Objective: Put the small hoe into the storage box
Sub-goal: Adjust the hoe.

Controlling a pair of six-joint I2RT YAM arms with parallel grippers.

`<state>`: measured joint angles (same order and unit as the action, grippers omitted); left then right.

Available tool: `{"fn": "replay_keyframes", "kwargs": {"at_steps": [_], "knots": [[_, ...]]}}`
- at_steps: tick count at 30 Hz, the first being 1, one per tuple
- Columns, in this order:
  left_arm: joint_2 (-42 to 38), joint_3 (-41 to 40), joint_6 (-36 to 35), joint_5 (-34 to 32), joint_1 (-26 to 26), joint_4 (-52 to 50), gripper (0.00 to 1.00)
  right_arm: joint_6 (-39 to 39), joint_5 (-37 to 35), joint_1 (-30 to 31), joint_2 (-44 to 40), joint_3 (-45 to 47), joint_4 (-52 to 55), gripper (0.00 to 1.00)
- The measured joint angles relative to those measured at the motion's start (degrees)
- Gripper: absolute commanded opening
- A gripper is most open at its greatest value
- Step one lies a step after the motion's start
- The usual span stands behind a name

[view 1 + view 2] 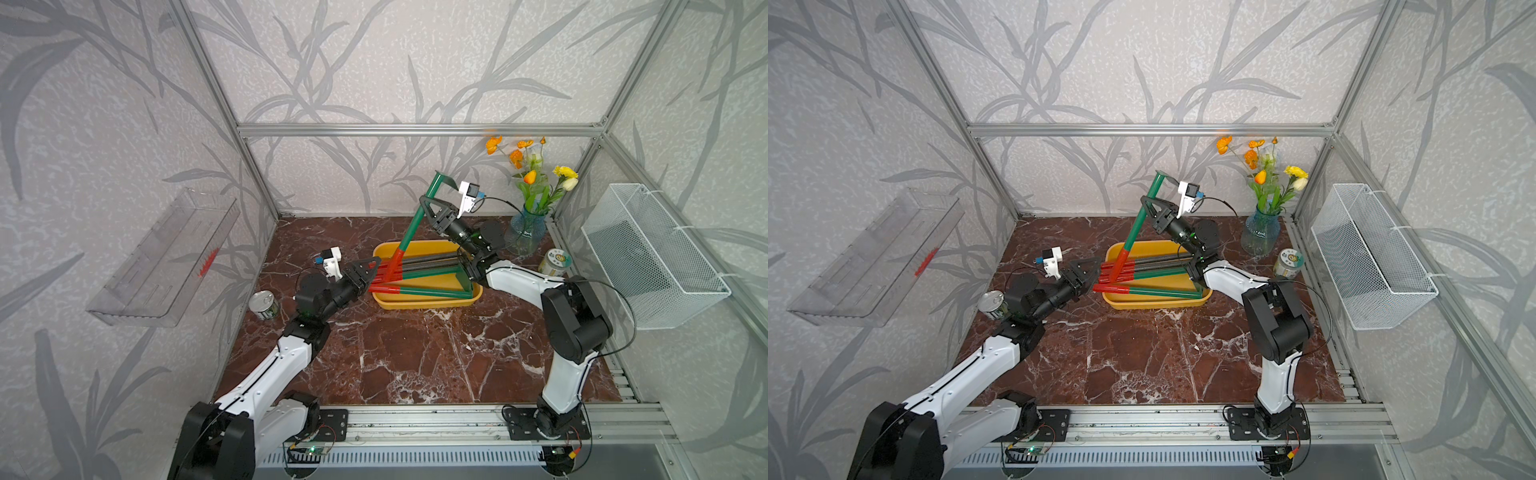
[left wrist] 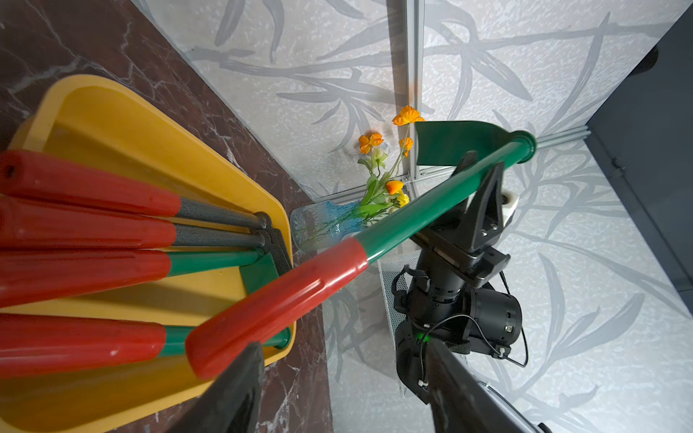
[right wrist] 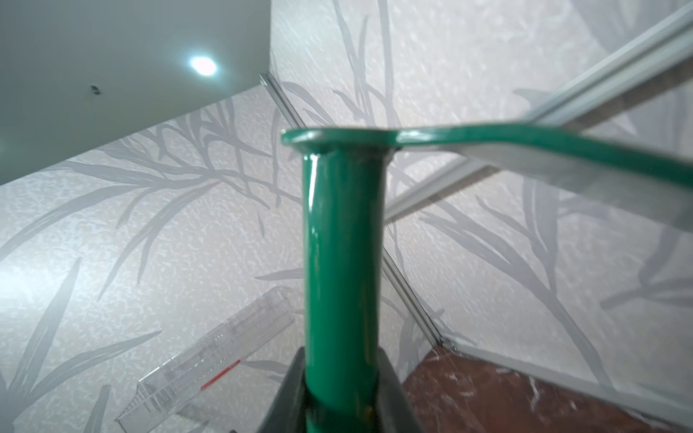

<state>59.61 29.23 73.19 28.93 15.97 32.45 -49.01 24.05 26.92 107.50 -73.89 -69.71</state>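
My right gripper should lift the small hoe [image 1: 411, 229] higher and my left gripper should take its red grip [image 1: 392, 265], because the hoe hangs too steep to lie in the storage box.
The small hoe [image 1: 409, 232] has a green shaft, a red grip and a green blade at its top end. It is held steeply tilted, red end down in the air above the tool handles at the left end of the yellow storage box [image 1: 428, 304]. My right gripper [image 1: 426, 203] is shut on the upper shaft [image 3: 343, 262], just below the blade [image 3: 562, 150]. My left gripper [image 1: 374, 266] is open beside the box's left end. In the left wrist view the hoe's red grip [image 2: 285, 300] ends right by one of its fingers [image 2: 232, 393]; contact is unclear. Several other red-handled tools lie flat in the box [image 2: 112, 101].
A blue glass vase of flowers [image 1: 528, 232] and a lidded jar [image 1: 555, 262] stand at the back right, close to my right arm. A tin can [image 1: 264, 305] sits by my left arm. A white wire basket [image 1: 652, 257] and a clear tray [image 1: 166, 257] hang on the side walls.
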Motion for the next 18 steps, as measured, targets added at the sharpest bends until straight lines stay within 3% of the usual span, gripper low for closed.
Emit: {"fn": "replay_keyframes", "kwargs": {"at_steps": [9,18], "knots": [[1.97,-0.02,8.96,-10.47,5.73,6.19,0.68,1.36,-1.27,1.05,4.15,-11.69,-5.73,0.00],[5.20,2.23,10.45,-21.64,5.73,14.69,0.68,1.27,-1.31,2.91,5.33,-9.94,-5.20,0.00]]}}
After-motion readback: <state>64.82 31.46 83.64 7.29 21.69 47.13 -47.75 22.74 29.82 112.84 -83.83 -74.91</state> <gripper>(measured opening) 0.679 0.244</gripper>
